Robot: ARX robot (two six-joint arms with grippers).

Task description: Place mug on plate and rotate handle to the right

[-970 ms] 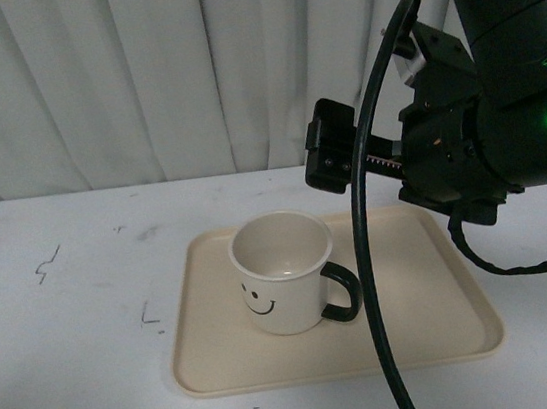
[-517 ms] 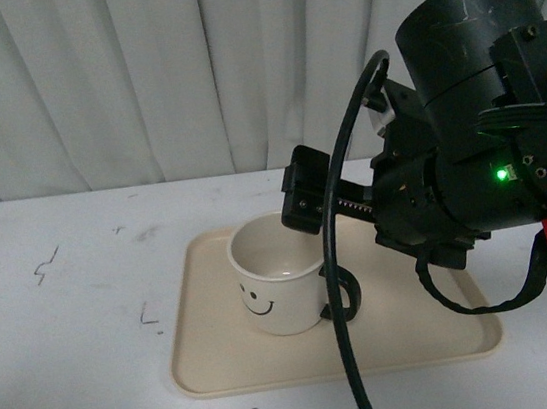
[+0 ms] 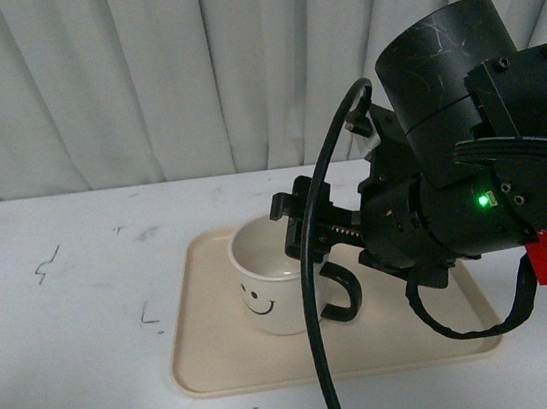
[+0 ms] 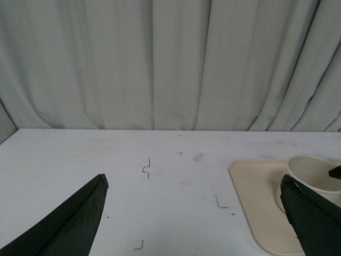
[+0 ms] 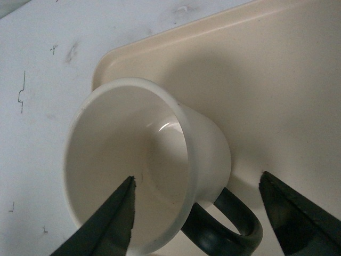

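Observation:
My gripper will carry the mug across the beige plate [image 3: 239, 365], and the plate will stay in place because the mug stands clear of the plate's raised edge [image 3: 487, 323].
The cream-white mug [image 3: 265, 291] stands upright on the beige plate [image 3: 213, 359], smiley face to the front, its dark handle [image 3: 346, 294] pointing right. My right gripper [image 3: 302, 229] is open just above the mug's right rim. In the right wrist view the right gripper [image 5: 197, 181] straddles the mug [image 5: 122, 160] wall above the handle [image 5: 232, 226]. One finger is over the opening, the other over the plate [image 5: 277, 90]. My left gripper [image 4: 193, 181] is open and empty above the table, left of the plate [image 4: 256, 202] and mug [image 4: 309, 168]. It is out of the front view.
The white table [image 3: 67, 322] carries small pen marks. A grey curtain [image 3: 186, 75] hangs behind it. A black cable [image 3: 322, 359] from the right arm hangs in front of the mug's handle side. The bulky right arm [image 3: 471, 168] covers the plate's right part.
My right arm has moved left and down, bringing its open jaws from right of and above the mug to the mug's right rim. The mug and plate have not moved.

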